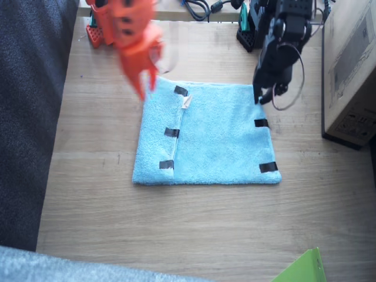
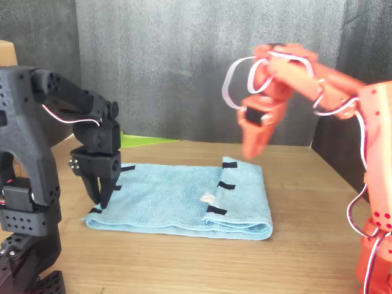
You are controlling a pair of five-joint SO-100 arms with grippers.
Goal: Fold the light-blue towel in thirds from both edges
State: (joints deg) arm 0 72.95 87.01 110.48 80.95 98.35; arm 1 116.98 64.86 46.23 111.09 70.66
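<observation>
The towel's other short edge (image 1: 270, 140) will rise at a slant when the robot carries the towel's near corner over, because the towel's far corner (image 1: 277, 178) lies loose and will trail behind.
The light-blue towel (image 1: 217, 135) lies flat on the table. One short edge is folded over onto it, and its three black tape strips (image 1: 171, 132) now run down the upper layer. The other short edge (image 1: 264, 144) lies flat with three strips showing. The black left gripper (image 1: 258, 97) is beside the third strip. It points down at that edge's far corner (image 2: 98, 195), with its jaws a little open and the tips at the cloth. My orange right gripper (image 1: 145, 85) is blurred. It hangs open and empty above the far corner of the folded side (image 2: 252, 147).
A cardboard box (image 1: 352, 70) stands close beside the left arm. Cables (image 1: 197, 7) and the arm bases sit along the far edge of the table. A green sheet corner (image 1: 302, 270) pokes in at the near edge. A dark cloth (image 1: 29, 117) hangs beside the table.
</observation>
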